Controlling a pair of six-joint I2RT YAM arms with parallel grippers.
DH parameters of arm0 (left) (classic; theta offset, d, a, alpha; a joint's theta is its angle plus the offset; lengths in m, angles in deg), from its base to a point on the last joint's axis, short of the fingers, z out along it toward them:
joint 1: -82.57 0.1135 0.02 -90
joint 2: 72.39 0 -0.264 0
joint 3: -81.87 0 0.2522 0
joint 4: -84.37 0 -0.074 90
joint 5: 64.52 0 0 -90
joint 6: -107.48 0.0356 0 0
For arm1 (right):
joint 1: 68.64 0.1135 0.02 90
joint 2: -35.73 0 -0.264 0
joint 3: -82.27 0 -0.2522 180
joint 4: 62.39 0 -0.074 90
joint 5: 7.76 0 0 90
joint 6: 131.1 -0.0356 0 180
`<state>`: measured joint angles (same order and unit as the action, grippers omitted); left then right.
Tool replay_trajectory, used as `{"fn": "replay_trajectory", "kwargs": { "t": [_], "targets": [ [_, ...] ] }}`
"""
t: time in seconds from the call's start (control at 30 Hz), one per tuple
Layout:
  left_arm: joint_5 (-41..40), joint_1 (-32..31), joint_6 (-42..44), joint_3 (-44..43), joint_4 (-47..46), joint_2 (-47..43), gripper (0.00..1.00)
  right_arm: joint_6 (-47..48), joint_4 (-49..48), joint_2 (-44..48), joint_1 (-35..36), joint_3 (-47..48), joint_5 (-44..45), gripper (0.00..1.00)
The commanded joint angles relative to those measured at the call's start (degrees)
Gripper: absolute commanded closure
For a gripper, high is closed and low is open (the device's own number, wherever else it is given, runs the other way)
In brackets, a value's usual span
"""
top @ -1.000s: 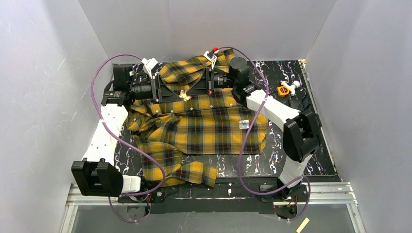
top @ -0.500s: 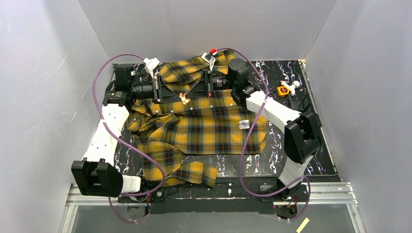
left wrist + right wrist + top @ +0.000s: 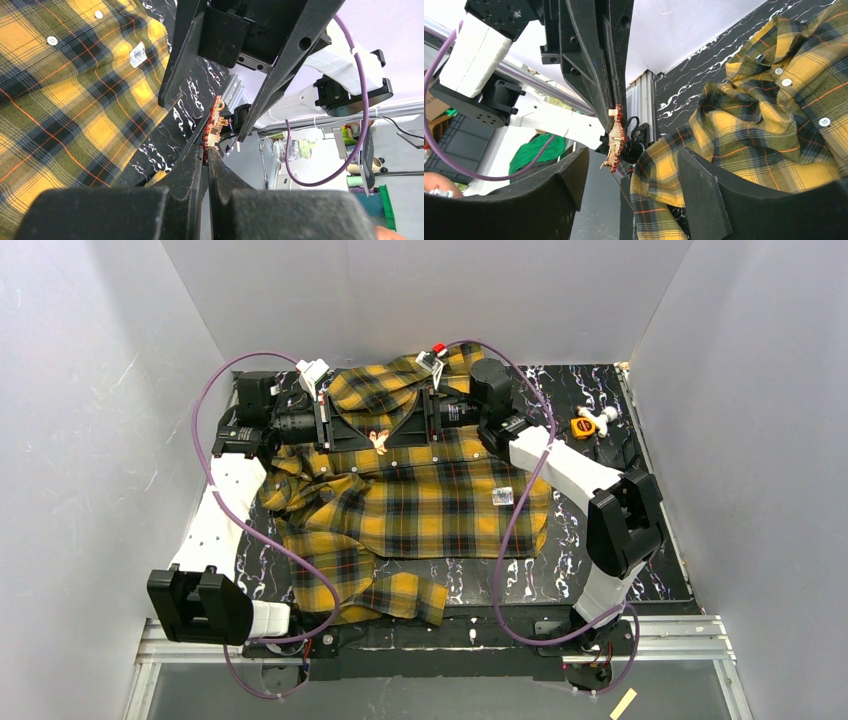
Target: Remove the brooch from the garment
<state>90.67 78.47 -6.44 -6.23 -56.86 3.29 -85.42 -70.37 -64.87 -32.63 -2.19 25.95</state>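
Observation:
The brooch's open pin [image 3: 622,190] points in between my right gripper's fingers. My right gripper should move back, come in at a tilt and fold the pin against the brooch [image 3: 615,140].
The garment [image 3: 430,510], a yellow-and-black plaid shirt, lies spread over the black marbled table. Both grippers meet tip to tip above its chest, by the button row. The brooch [image 3: 378,439] shows there as a small cream speck. In the wrist views the brooch [image 3: 215,127] looks coppery-gold. My left gripper [image 3: 207,150] is shut on its lower edge. From the right wrist the brooch [image 3: 616,140] hangs off the left fingertips, a thin pin wire trailing down toward the plaid cloth [image 3: 774,125]. My right gripper [image 3: 633,152] stands open around it, touching nothing.
A small orange-and-white object [image 3: 588,423] lies at the back right of the table [image 3: 600,540]. The shirt's white label [image 3: 502,496] sits right of centre. Grey walls close in on three sides. Purple cables loop over both arms.
My left gripper has closed onto the brooch. My right gripper, shut a moment ago, has opened. Both wrists stay at the chest, barely moving.

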Motion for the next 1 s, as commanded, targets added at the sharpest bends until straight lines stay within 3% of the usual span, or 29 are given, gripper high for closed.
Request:
{"fn": "replay_trajectory", "kwargs": {
  "t": [0.0,0.13,0.33,0.5,0.67,0.77,0.97],
  "targets": [
    [2.04,-0.03,-0.34,-0.17,0.12,-0.47,1.0,4.27,2.99,3.76,-0.5,2.99,-1.62,0.25],
    [3.41,-0.04,-0.42,-0.35,0.21,-0.19,1.0,4.99,3.56,4.15,-0.77,2.63,-2.19,0.23],
    [5.93,-0.08,-0.08,-0.77,0.21,-0.52,1.0,7.79,8.53,4.09,-5.92,4.07,-2.02,0.3],
    [8.04,-0.13,-1.2,-1.33,-0.28,-0.15,1.0,24.84,24.5,4.48,-5.82,5.58,3.69,0.41],
    [8.99,-0.27,-2.54,-1.84,-0.92,0.06,1.0,31.5,28.31,3.97,-2.42,5.67,4.33,0.41],
    [8.65,-0.34,-2.88,-1.85,-0.89,0.08,1.0,30.95,26.62,4.23,-1.05,5.84,1.58,0.41],
    [5.86,-0.36,1.02,-0.74,1.52,0.43,1.0,19.17,17.66,6.53,-0.07,8.85,-3.91,0.37]
  ]
}}
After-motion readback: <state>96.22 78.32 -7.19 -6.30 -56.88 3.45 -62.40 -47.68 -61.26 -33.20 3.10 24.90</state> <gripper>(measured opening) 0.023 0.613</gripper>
